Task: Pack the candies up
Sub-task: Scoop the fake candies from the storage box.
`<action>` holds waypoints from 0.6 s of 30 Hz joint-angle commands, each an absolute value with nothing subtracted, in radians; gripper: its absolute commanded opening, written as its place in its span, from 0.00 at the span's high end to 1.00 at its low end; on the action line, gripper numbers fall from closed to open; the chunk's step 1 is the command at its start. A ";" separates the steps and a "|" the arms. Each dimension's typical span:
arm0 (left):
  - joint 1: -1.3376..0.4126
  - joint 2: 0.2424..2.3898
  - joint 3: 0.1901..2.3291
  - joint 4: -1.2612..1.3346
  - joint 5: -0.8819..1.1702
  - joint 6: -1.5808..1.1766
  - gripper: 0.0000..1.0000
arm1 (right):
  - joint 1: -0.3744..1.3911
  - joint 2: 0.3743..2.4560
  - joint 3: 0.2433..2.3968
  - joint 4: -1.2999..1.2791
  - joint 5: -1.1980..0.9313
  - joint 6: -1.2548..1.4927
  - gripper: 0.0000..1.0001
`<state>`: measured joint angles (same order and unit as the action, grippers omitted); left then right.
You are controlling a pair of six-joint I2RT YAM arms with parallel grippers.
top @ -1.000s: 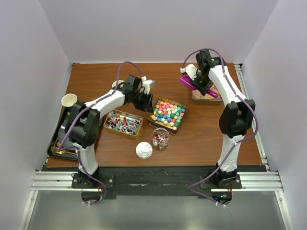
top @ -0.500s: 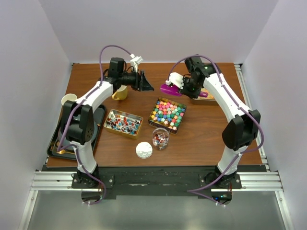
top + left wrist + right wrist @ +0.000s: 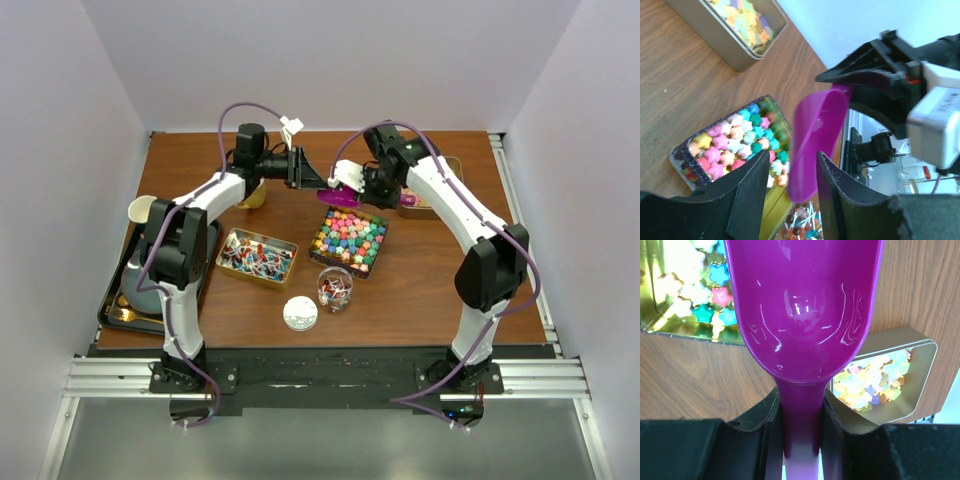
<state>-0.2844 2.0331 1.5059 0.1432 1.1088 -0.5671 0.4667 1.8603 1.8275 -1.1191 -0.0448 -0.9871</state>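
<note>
The purple scoop sits in the robot's right gripper, held close behind its bowl (image 3: 801, 391), so the left gripper should keep the bowl steady while the right gripper moves back along its handle (image 3: 801, 460).
My right gripper (image 3: 372, 184) (image 3: 801, 440) is shut on the handle of the purple scoop (image 3: 341, 193) (image 3: 805, 305), held empty above the far edge of the tin of multicoloured candies (image 3: 350, 238) (image 3: 680, 295). My left gripper (image 3: 316, 181) (image 3: 792, 162) is open, its tips at the scoop's front end (image 3: 817, 135); I cannot tell whether they touch it. The tin of wrapped candies (image 3: 257, 257) lies left of the multicoloured tin (image 3: 735, 145). The tin of pale candies (image 3: 432, 203) (image 3: 740, 25) (image 3: 880, 380) is partly hidden behind the right arm.
A glass jar (image 3: 334, 288) holding a few wrapped candies stands near the front, with a white lid (image 3: 300, 313) beside it. A yellow cup (image 3: 250, 194) sits under the left arm. A paper cup (image 3: 145, 208) and a black tray (image 3: 112, 305) are at the left edge.
The right arm has carried the scoop left from the pale-candy tin to the multicoloured tin's far edge. The left gripper has risen from that tin, swung back and now meets the scoop's tip.
</note>
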 commanded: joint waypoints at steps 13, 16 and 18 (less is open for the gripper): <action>-0.282 2.060 1.485 0.313 1.209 -0.672 0.87 | 0.495 1.887 1.927 -0.996 -0.040 -0.867 1.00; -0.282 2.063 1.470 0.357 1.220 -0.706 1.00 | 0.499 1.878 1.907 -0.989 -0.054 -0.865 1.00; -0.281 2.062 1.467 0.364 1.223 -0.707 1.00 | 0.497 1.879 1.907 -1.003 -0.070 -0.845 0.89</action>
